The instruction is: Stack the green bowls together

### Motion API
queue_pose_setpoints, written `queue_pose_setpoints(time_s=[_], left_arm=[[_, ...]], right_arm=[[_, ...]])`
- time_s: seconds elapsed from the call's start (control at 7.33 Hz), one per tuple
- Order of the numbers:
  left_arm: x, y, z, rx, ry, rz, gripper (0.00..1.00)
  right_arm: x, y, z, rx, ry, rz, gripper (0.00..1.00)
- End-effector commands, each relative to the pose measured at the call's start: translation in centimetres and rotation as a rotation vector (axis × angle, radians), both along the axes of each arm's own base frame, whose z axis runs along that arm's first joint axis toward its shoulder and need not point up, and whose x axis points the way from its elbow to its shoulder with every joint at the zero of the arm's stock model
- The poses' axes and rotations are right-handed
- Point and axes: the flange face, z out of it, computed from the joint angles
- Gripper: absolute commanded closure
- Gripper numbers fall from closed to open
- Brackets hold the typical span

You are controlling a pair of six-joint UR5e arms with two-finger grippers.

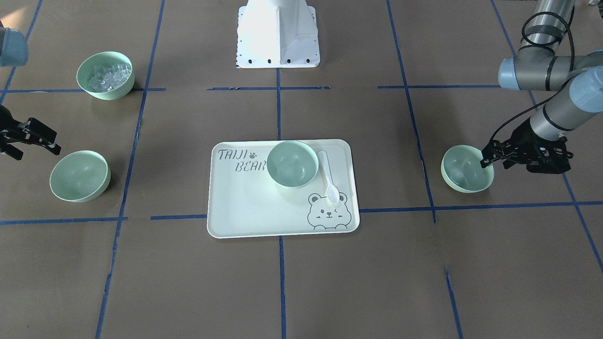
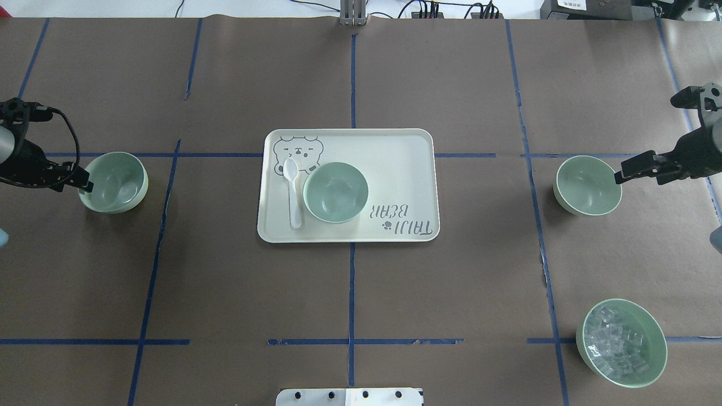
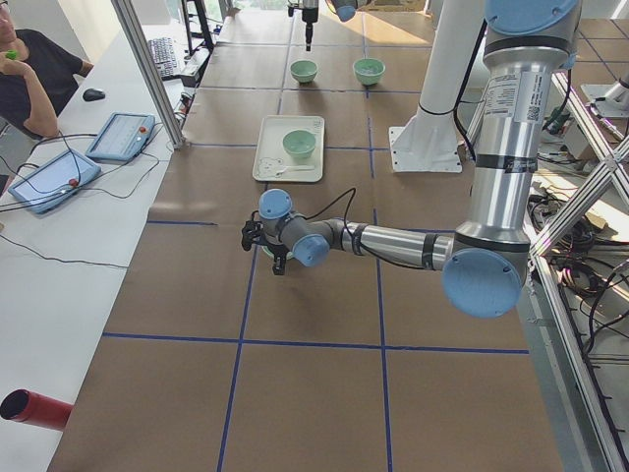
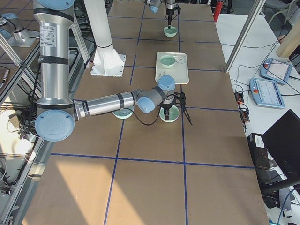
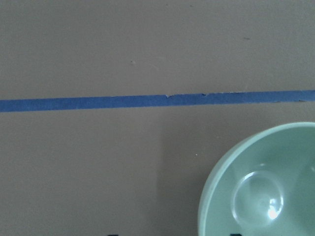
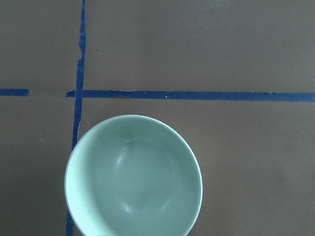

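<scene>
The green bowl has sloping sides that get narrower from its rim to its base, so I expect it to sit deep inside the bowl on the tray when the robot lowers it.
Three plain mint-green bowls stand apart. One bowl (image 2: 115,181) sits at my left, and my left gripper (image 2: 84,181) is low at its outer rim. The left wrist view shows this bowl (image 5: 261,191) close, with dark fingertips spread either side of the rim; the gripper is open. A second bowl (image 2: 588,185) sits at my right. My right gripper (image 2: 619,176) hovers open and empty over its outer edge; the bowl shows cut off at the bottom edge of the right wrist view (image 6: 133,177). The third bowl (image 2: 335,192) stands on the bear-print tray (image 2: 395,152).
A white spoon (image 2: 292,186) lies on the tray beside the middle bowl. A green bowl of clear cubes (image 2: 620,342) stands at the near right. Blue tape lines cross the brown table. The robot's white base (image 1: 278,33) is at the table's near edge.
</scene>
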Motion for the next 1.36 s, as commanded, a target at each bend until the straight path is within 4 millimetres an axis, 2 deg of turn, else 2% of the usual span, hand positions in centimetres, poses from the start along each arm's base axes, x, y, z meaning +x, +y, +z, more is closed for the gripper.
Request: queue_pose_setpoints(time_s=[0.0,0.14,0.27,0.41,0.68,0.82,0.95,1.09,1.23], left_arm=[[1.6,0.2,-0.9,-0.018,0.014,0.004,0.67],[2.3,0.2,-1.4,-0.025,0.023,0.003,0.93],[2.3,0.2,-1.9,-0.021,0.032,0.005,1.00],[1.8,0.5,-4.5,0.011,0.056,0.001,1.00],[1.5,1.5,-8.6,-0.054,0.110,0.055,1.00],[1.3,1.1,-11.7,-0.067,0.104,0.049,1.00],[1.3,0.0,-14.8,-0.071,0.102,0.036,1.00],[1.7,-0.3,-16.8,-0.103,0.118,-0.001,1.00],[2.2,-1.0,-18.6,-0.123,0.136,-0.030,1.00]], right_arm=[[-2.1,-0.1,-0.7,0.004,0.001,-0.018,0.00],[-2.2,-0.2,-0.7,0.005,0.007,-0.014,0.00],[-2.2,-0.5,-0.9,0.009,0.007,-0.013,0.00],[-2.3,-0.5,-0.7,0.007,0.011,-0.016,0.00],[-2.3,-0.8,1.6,-0.015,0.035,-0.019,0.00],[-2.5,-1.3,3.0,-0.025,0.062,-0.008,0.00],[-2.8,-2.0,3.4,-0.024,0.075,0.000,0.00],[-2.9,-2.2,5.4,-0.059,0.094,0.001,0.00],[-3.5,-3.0,5.9,-0.067,0.099,-0.002,0.00]])
